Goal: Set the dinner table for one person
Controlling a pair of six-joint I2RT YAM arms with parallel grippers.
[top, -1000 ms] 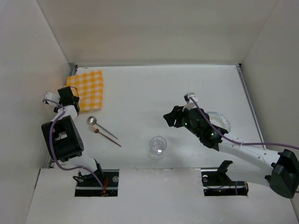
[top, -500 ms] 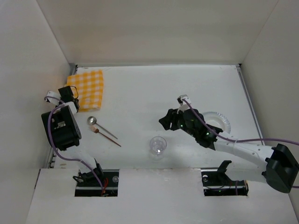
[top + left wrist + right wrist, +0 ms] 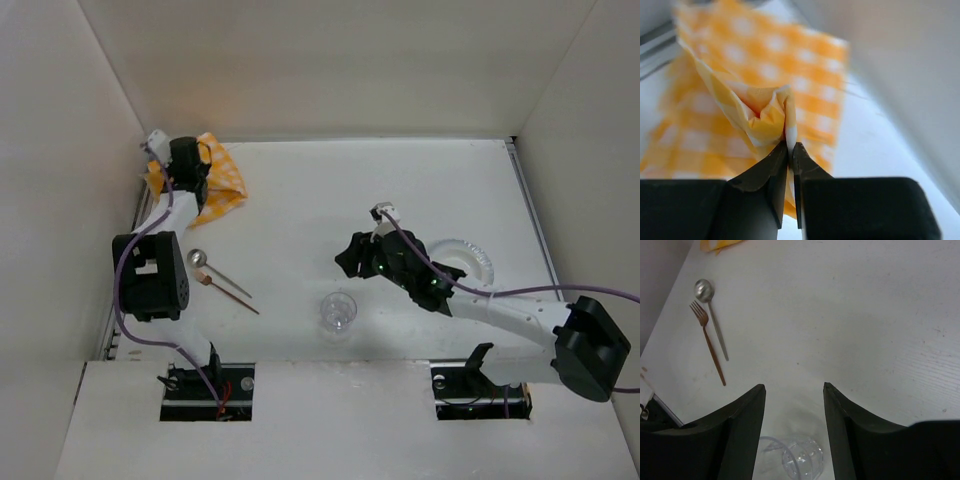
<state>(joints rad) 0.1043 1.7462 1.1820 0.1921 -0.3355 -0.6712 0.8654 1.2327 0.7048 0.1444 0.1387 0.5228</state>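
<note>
Next, I pull it open along the table's far side (image 3: pixel 318 154) with my left gripper first: the cloth lies bunched (image 3: pixel 225 185) in the far corner, beyond my right gripper's reach.
The dinner table (image 3: pixel 400 190) is a wide white surface. My left gripper (image 3: pixel 192 172) is at its far left corner, shut on a raised fold of the orange-and-white checked cloth (image 3: pixel 222 180). In the left wrist view the jaws (image 3: pixel 791 147) pinch the cloth (image 3: pixel 765 65) between their tips. Near the table's middle, my right gripper (image 3: pixel 350 260) hangs open above and just behind a clear glass (image 3: pixel 338 312). The right wrist view shows the glass (image 3: pixel 797 460) low between the open gripper (image 3: pixel 794 386). A spoon (image 3: pixel 197 258) and a copper fork (image 3: pixel 232 297) lie at the left.
A clear plate (image 3: pixel 470 258) lies at the right, partly under the right arm. White walls close in the table on the left, far and right sides. The spoon (image 3: pixel 705 290) and fork (image 3: pixel 710 347) lie side by side near the left edge.
My left gripper has closed on the cloth and carried it toward the far corner, bunching it up. My right gripper has drifted left, closer to the glass.
</note>
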